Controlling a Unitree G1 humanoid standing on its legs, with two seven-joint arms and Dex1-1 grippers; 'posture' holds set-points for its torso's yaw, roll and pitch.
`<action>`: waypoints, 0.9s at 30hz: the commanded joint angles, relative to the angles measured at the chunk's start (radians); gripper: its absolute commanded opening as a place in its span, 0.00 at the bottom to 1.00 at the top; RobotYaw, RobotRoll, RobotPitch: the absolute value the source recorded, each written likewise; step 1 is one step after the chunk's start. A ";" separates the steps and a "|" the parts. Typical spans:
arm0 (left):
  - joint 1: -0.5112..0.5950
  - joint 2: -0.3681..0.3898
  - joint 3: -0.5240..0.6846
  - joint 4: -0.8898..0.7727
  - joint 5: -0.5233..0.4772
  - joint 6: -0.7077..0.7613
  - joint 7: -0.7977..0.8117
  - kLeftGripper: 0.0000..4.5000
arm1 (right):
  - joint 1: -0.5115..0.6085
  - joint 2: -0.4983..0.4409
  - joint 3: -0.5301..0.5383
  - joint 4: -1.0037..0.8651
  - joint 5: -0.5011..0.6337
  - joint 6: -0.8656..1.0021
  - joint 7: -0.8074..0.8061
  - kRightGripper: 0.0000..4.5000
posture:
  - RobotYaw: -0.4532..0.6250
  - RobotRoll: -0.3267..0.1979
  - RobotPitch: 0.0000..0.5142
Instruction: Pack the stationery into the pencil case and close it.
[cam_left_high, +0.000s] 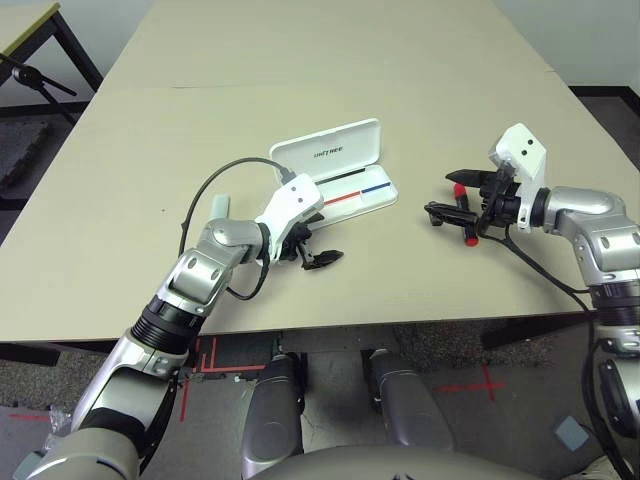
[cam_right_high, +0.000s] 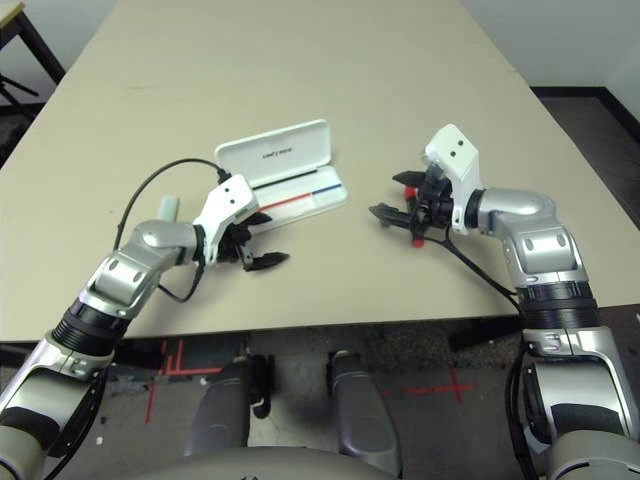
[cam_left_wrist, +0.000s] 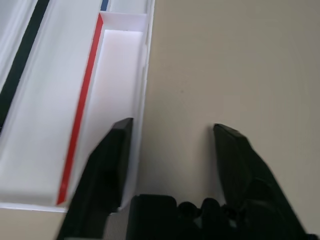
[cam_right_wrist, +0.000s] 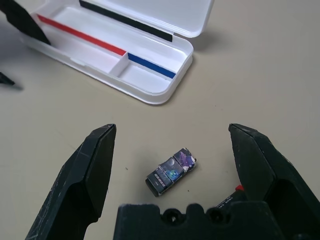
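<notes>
The red marker (cam_left_high: 462, 201) will lie flat and stay in place when the robot lowers it into the tray's back slot (cam_left_high: 352, 184), because the slot runs unbroken from one end to the other.
The white pencil case (cam_left_high: 340, 170) lies open mid-table, lid up, with red and blue lines inside. My left gripper (cam_left_high: 315, 247) is open at the case's near left end, and one finger (cam_left_wrist: 107, 165) overlaps the tray's rim (cam_left_wrist: 144, 75). On the right, my right gripper (cam_left_high: 443, 193) is open and low over the table. The small dark grey piece (cam_right_wrist: 171, 171) lies on the table between its fingers, untouched. The red marker (cam_left_high: 459, 189) lies under that gripper, mostly hidden. The light green-and-white bar (cam_left_high: 217, 205) rests beside my left forearm.
The table's front edge (cam_left_high: 400, 322) runs just behind both forearms. A black cable (cam_left_high: 205, 190) loops over the table by my left arm. A dark stand (cam_left_high: 40, 75) is off the table at the far left.
</notes>
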 joint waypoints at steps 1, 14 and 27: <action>-0.010 -0.003 0.004 0.020 -0.005 0.002 -0.019 0.44 | 0.002 0.014 -0.055 -0.041 0.081 0.064 -0.004 1.00 | 0.25 0.62 0.33; -0.033 0.027 -0.001 0.059 0.037 -0.092 -0.056 0.00 | 0.042 -0.098 -0.064 -0.159 0.220 0.252 0.088 1.00 | 0.26 0.62 0.32; 0.018 0.180 -0.015 -0.022 0.033 -0.276 -0.261 0.00 | 0.040 -0.093 -0.020 -0.169 0.223 0.261 0.099 1.00 | 0.27 0.62 0.32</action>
